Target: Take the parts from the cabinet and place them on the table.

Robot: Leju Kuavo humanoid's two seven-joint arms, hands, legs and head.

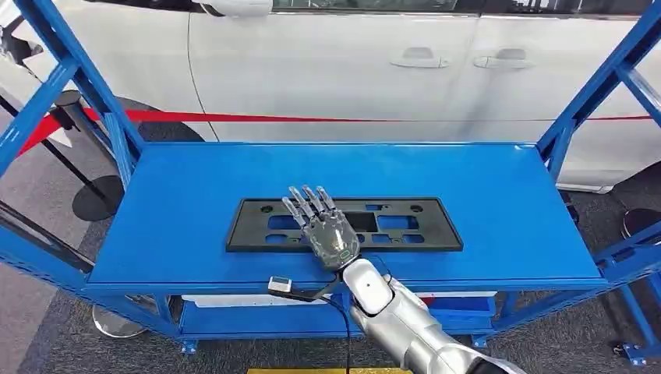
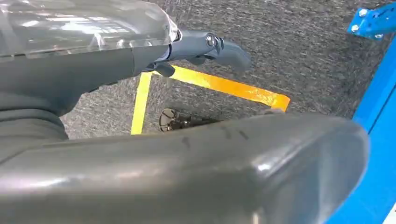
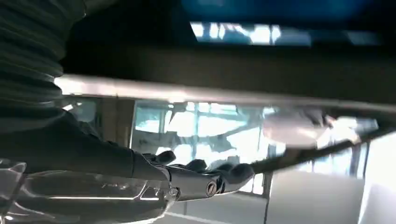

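Observation:
The part (image 1: pixel 433 224) has a dark sunken pocket (image 1: pixel 362 221) among its cut-outs that show blue, so I should expect a box-shaped bulge hidden underneath when I lift it.
A flat black plate-shaped part (image 1: pixel 409 226) with several cut-outs lies lengthwise on the blue cabinet top (image 1: pixel 499 195). My right hand (image 1: pixel 326 226) reaches in from below and lies palm down over the part's left-middle, fingers spread and pointing away from me; nothing is gripped. In the right wrist view the same hand (image 3: pixel 140 177) has its dark fingers (image 3: pixel 205 179) stretched out flat. My left hand (image 2: pixel 187 158) hangs low over the carpeted floor, with thumb and fingers extended and nothing in it.
Blue slanted frame posts (image 1: pixel 592 93) rise at both ends of the cabinet. A white car (image 1: pixel 351 70) stands close behind it. A black stanchion base (image 1: pixel 97 199) sits at the left. Yellow tape (image 2: pixel 224 86) marks the grey carpet below.

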